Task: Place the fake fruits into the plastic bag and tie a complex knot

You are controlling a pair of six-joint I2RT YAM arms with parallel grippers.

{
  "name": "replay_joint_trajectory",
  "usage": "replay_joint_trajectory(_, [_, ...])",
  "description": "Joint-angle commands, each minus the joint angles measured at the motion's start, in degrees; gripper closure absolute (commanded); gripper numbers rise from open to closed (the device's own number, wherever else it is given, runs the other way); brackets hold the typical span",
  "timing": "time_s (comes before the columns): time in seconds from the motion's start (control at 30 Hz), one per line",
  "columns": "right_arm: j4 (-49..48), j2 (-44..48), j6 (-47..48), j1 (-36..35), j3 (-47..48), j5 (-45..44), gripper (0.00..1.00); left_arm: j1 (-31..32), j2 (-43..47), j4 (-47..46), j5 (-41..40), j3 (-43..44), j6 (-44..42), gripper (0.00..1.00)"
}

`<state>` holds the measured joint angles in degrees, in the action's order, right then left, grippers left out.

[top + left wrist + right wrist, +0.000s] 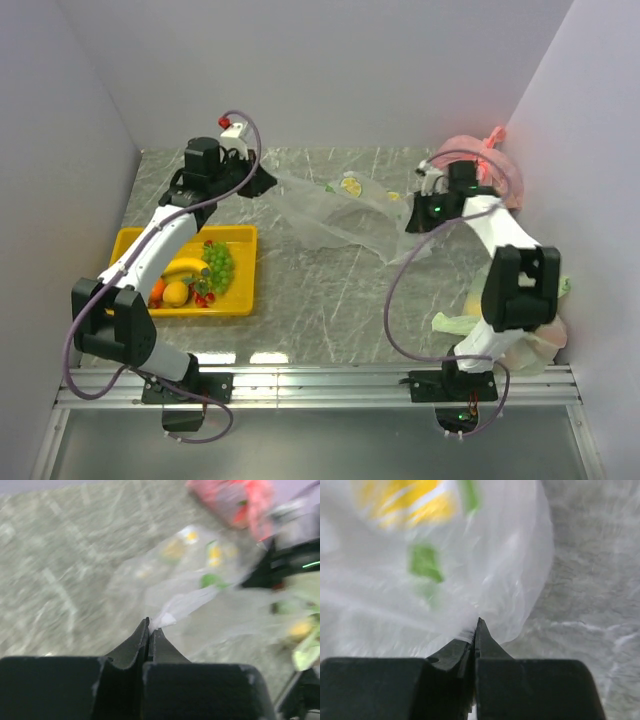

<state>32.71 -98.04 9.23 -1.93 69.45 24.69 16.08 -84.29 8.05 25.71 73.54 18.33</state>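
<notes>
The bag stretches taut (pixel 335 213) between my grippers, so my right gripper should move in gently and keep the bag's rim up while my left gripper gets the green grape bunch (pixel 218 264).
The clear plastic bag (pixel 335 215) with printed lemon marks hangs stretched between both arms above the marble table. My left gripper (pixel 262 180) is shut on one film end (pixel 167 616) of the bag. My right gripper (pixel 410 215) is shut on the bag's film (pixel 470 630) at the other side. The fake fruits lie in the yellow tray (pixel 135 240) at the left: a banana (pixel 186 266), a green grape bunch (pixel 219 265), a yellow round fruit (pixel 176 293), an orange (pixel 157 289) and small red berries (pixel 203 296).
A pink bag (pixel 480 160) sits at the back right by the wall. Pale green bags (pixel 520 335) lie beside the right arm's base. Grey walls close in the table on the left, back and right.
</notes>
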Motion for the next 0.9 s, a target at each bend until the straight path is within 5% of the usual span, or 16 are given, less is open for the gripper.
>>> replay_joint_trajectory(0.0, [13.8, 8.6, 14.4, 6.0, 5.0, 24.4, 1.00, -4.3, 0.3, -1.2, 0.1, -2.1, -8.4, 1.00])
replay_joint_trajectory(0.23, [39.9, 10.0, 34.0, 6.2, 8.9, 37.0, 1.00, -4.7, -8.2, 0.1, -3.6, 0.0, -10.1, 1.00])
replay_joint_trajectory(0.43, [40.4, 13.3, 34.4, 4.2, 7.5, 42.5, 1.00, -5.4, -12.8, -1.7, 5.1, 2.4, -9.3, 1.00])
replay_joint_trajectory(0.6, [17.4, 18.0, 7.6, 2.6, 1.1, 34.4, 1.00, -5.4, -15.9, 2.8, 15.3, 8.7, -8.8, 0.60])
replay_joint_trajectory(0.77, [6.6, 20.1, -1.0, -0.5, -2.8, 27.3, 1.00, -5.6, -9.0, 7.9, 17.8, 8.1, -11.4, 0.21])
replay_joint_trajectory(0.87, [4.1, 21.2, -4.6, -1.7, -5.4, 24.6, 1.00, -6.7, -3.8, 12.2, 16.3, 6.5, -12.9, 0.16])
